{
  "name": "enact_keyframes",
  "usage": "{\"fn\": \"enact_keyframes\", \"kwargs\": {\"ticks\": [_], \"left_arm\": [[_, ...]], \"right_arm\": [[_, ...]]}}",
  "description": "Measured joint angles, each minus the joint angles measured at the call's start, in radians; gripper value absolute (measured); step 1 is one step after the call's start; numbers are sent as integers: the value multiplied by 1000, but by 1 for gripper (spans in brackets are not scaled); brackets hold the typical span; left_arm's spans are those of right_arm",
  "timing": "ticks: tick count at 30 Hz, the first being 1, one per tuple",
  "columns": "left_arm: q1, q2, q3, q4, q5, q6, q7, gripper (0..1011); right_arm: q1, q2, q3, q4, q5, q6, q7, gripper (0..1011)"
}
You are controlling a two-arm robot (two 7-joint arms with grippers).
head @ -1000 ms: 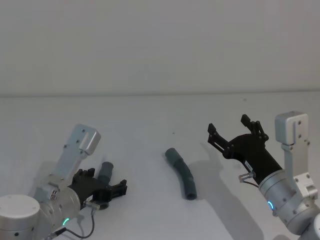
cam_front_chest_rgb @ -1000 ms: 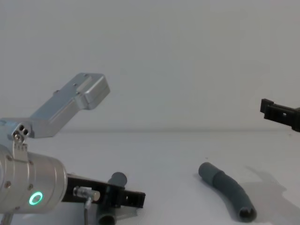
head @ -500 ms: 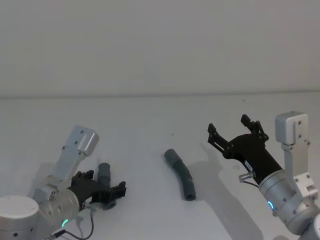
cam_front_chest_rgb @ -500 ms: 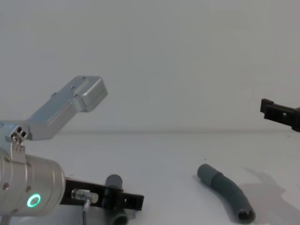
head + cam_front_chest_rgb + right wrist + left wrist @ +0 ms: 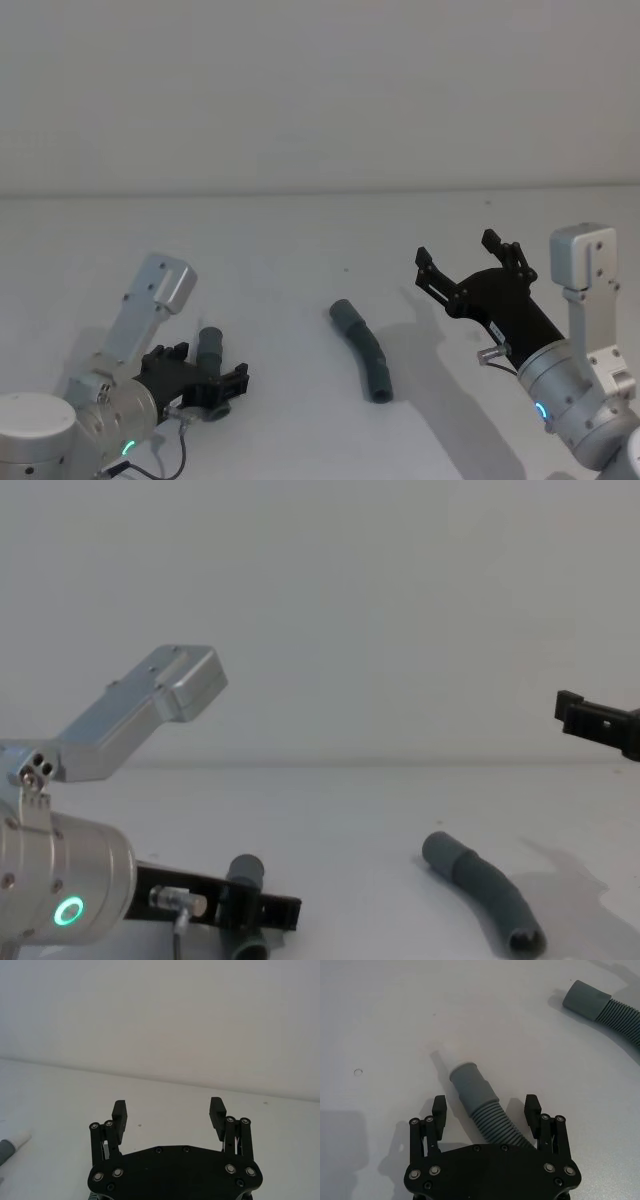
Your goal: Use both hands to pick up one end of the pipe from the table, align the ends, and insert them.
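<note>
I expect to see a white tip (image 5: 451, 1053) sticking out when I lift the shorter pipe piece, because a shadow (image 5: 438, 1061) continues past the grey cuff's rim.
The shorter pipe piece (image 5: 209, 345) (image 5: 475, 1092) (image 5: 245, 870) lies on the white table (image 5: 300, 250) at the near left, with its smooth grey cuff pointing away from me. My left gripper (image 5: 208, 378) (image 5: 485, 1107) is open and straddles its ribbed part, with a gap on each side. The longer, curved piece (image 5: 365, 350) (image 5: 485, 890) (image 5: 600, 1005) lies in the middle, its open mouth towards me. My right gripper (image 5: 457, 250) (image 5: 167, 1107) (image 5: 597, 720) hovers open above the table, to the right of the longer piece. A pale-tipped hose end (image 5: 17, 1139) shows at the edge of the right wrist view.
The table runs back to a plain pale wall (image 5: 320, 90). Bare surface lies between the two pipe pieces and beyond them.
My left arm has sunk lower and drawn slightly back over the shorter piece. The right arm and the longer piece have not moved.
</note>
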Motion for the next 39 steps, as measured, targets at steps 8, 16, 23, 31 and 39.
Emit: {"fn": "enact_keyframes", "kwargs": {"ticks": [8, 16, 23, 31, 39], "left_arm": [[2, 0, 0, 0, 0, 2, -2, 877], [2, 0, 0, 0, 0, 4, -2, 839], [3, 0, 0, 0, 0, 5, -3, 805], [3, 0, 0, 0, 0, 6, -3, 766], [4, 0, -1, 0, 0, 6, -3, 721]], "right_arm": [[0, 0, 0, 0, 0, 0, 0, 1002], [0, 0, 0, 0, 0, 0, 0, 1002], [0, 0, 0, 0, 0, 0, 0, 1002], [0, 0, 0, 0, 0, 0, 0, 1002], [0, 0, 0, 0, 0, 0, 0, 1002]]}}
